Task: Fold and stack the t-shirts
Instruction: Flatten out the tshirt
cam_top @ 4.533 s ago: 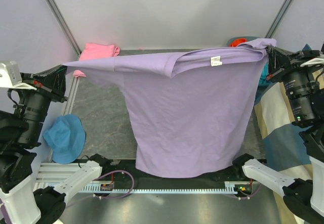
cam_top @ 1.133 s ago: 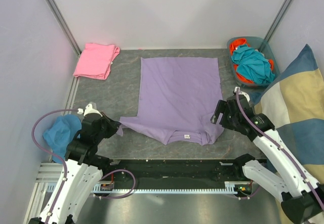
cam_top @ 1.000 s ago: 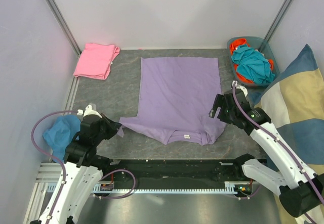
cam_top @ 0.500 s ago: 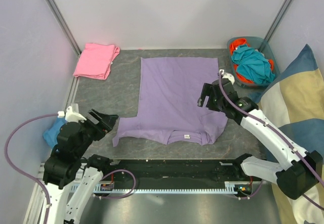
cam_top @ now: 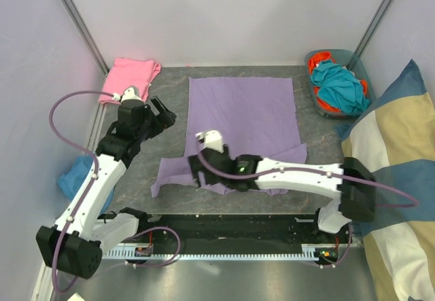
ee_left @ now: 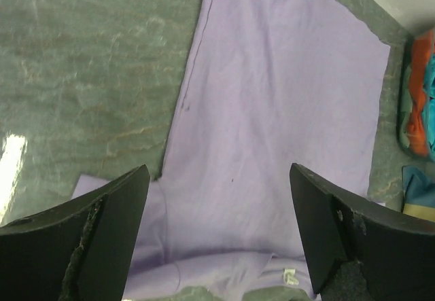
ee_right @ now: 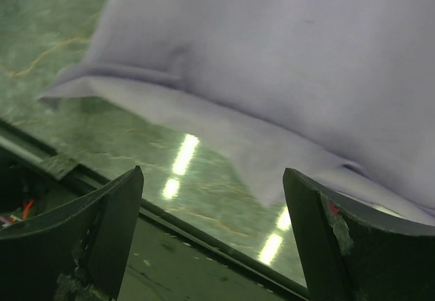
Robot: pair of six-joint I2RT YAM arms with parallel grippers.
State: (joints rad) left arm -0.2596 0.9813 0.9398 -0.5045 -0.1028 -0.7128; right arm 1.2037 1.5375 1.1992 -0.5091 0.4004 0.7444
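Note:
Next, I pinch the sleeve's folded edge (cam_top: pixel 179 179) with my right gripper and pull it inward before folding, since the sleeve (cam_top: pixel 168 169) sticks out past the lavender t-shirt's side edge.
The lavender t-shirt (cam_top: pixel 241 121) lies spread flat in the middle of the table, collar and sleeves toward the near edge; it also fills the left wrist view (ee_left: pixel 272 111). A folded pink t-shirt (cam_top: pixel 129 80) rests in the far left corner. My left gripper (cam_top: pixel 165 115) hangs open above bare table, left of the lavender shirt, with nothing between its fingers (ee_left: pixel 102 233). My right arm reaches across the shirt to the left. Its gripper (cam_top: pixel 197 174) is open over the near left sleeve (ee_right: pixel 136 43) and holds nothing.
A basket of teal and orange clothes (cam_top: pixel 336 80) stands at the far right. A blue hat (cam_top: pixel 71 179) lies off the table's left side. The striped cushion (cam_top: pixel 397 172) leans at the right. The near table edge rail (ee_right: pixel 170 229) runs below the right gripper.
The lavender shirt, once held up, now lies flat. My left gripper came down and inward, opened and let go of the left sleeve. My right arm swung left across the shirt.

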